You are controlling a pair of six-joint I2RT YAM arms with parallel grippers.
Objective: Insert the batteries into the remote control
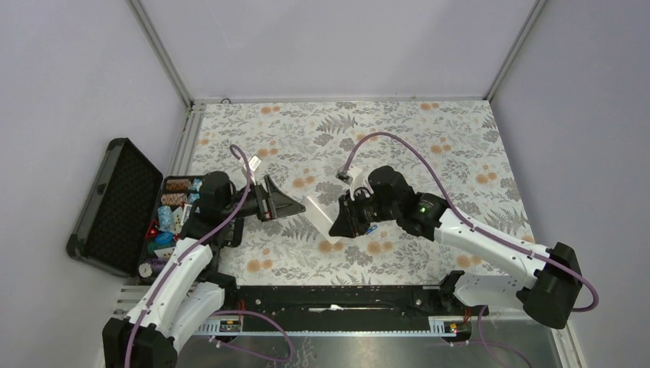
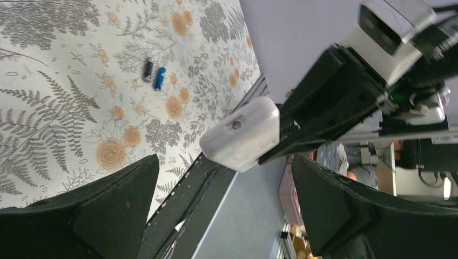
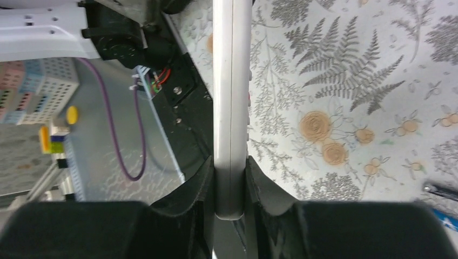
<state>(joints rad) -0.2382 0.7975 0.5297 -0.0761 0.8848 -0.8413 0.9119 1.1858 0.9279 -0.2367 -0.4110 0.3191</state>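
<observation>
I should keep moving toward the remote's loose end, which faces my left gripper's open fingers, until both fingers straddle the remote and close.
My right gripper is shut on one end of the white remote control and holds it above the floral table, edge-on in the right wrist view. The remote's free end points at my left gripper, which is open and empty, jaws wide, just short of that end. Two batteries, one dark and one blue, lie side by side on the cloth below the right gripper. The blue one also shows in the top view and at the right wrist view's edge.
An open black case stands at the table's left edge, its tray holding poker chips and cards. A black rail runs along the near edge between the arm bases. Metal frame posts rise at the back corners.
</observation>
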